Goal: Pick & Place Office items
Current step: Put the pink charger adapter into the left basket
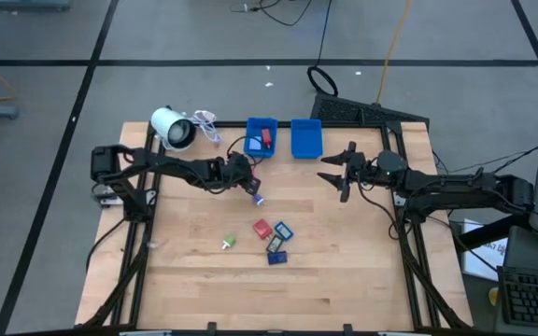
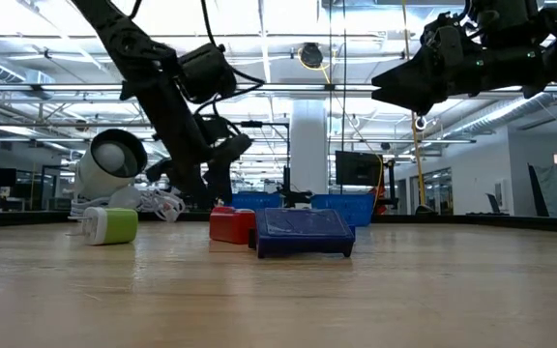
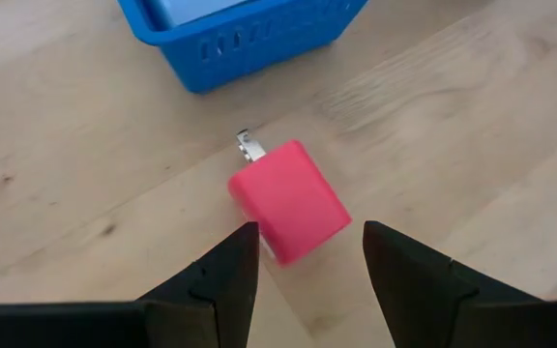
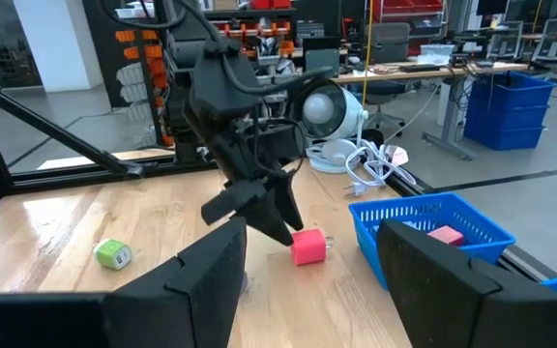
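Note:
The red block with the metal peg [image 3: 290, 201] lies at an angle to my fingers, so next my left gripper should close on the red block's sides [image 3: 328, 182] and straighten the block before lifting it.
A red block with a metal prong [image 3: 288, 201] lies flat on the table just in front of the blue bin [image 3: 249, 39]. My left gripper [image 3: 303, 232] is open and hovers over it, one finger on either side, apart from it; it also shows in the high view [image 1: 253, 187]. More office items lie loose at mid-table: a red piece [image 1: 261, 229], blue pieces [image 1: 277, 250] and a green one [image 1: 229, 242]. My right gripper [image 1: 342, 174] is open, raised above the table to the right of the bins, holding nothing [image 4: 312, 290].
Two blue bins [image 1: 261, 137] [image 1: 305, 138] stand side by side at the far edge; the left one holds a red piece [image 4: 443, 235]. A white lamp [image 1: 171, 128] and a white cable [image 1: 205, 121] lie left of them. Bare wood stretches toward the near edge.

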